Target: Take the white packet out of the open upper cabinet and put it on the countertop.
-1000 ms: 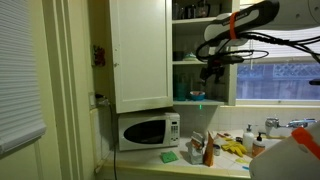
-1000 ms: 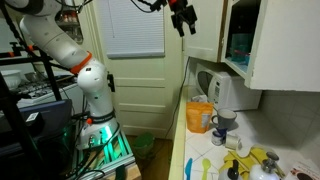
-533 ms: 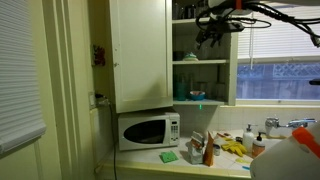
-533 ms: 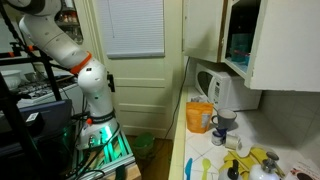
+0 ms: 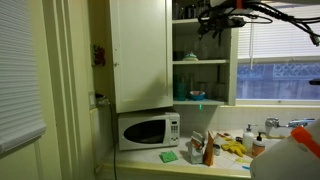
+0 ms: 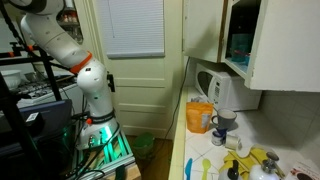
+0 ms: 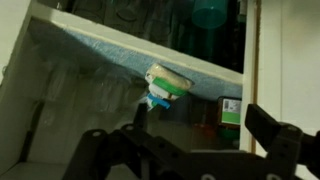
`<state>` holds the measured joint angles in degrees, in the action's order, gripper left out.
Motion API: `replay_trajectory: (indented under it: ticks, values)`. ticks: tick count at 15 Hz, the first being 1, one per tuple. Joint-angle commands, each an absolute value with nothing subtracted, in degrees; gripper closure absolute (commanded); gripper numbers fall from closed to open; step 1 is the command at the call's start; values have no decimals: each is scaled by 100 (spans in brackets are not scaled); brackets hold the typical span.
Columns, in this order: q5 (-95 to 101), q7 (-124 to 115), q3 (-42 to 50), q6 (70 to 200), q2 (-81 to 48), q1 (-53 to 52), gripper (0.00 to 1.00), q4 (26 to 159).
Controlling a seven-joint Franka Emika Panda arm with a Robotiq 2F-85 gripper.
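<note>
My gripper is moving in on the white packet, which lies clear of the small green box (image 7: 230, 111). It should keep moving in until its open fingers straddle the packet (image 7: 168, 82), then close.
The upper cabinet (image 5: 140, 55) stands open, with dishes on its shelves; it also shows in an exterior view (image 6: 275, 45). My gripper (image 5: 213, 24) is high up in front of the top shelves. In the wrist view my gripper (image 7: 180, 150) is open and empty, with its dark fingers spread wide. Beyond them a white packet (image 7: 165, 83) with green and blue print lies at a shelf edge (image 7: 130, 50), apart from the fingers. The countertop (image 5: 225, 168) lies far below, cluttered with bottles and yellow items; it also shows in an exterior view (image 6: 203, 150). The gripper is out of that view.
A white microwave (image 5: 148, 130) sits under the cabinet. A green sponge (image 5: 168, 156) and bottles (image 5: 208, 150) are on the counter. A small green box (image 7: 231, 110) stands deeper in the cabinet. The robot base (image 6: 88, 85) stands by a door. An orange container (image 6: 200, 116) sits near a grey mug.
The arm has risen from the middle-shelf level to the top shelves. The gripper has left the top of the exterior view that shows the robot base.
</note>
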<state>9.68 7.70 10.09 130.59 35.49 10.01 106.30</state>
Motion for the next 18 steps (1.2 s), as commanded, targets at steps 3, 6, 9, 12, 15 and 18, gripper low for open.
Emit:
replay_trajectory:
  ticks: [3,6,9,12,15,18]
  values:
    - [878,819,1397,13682,1883,985,0,9237]
    - [828,169,1272,13937,1095,1105,0,8682]
    - [1005,-1024,1166,14327,610,1297,0,8311]
    - [953,-803,1212,14343,661,1199,0,8488]
    - [585,-488,1306,14203,716,1182,0,8707]
    - [407,-355,1345,14302,668,1171,0,8961]
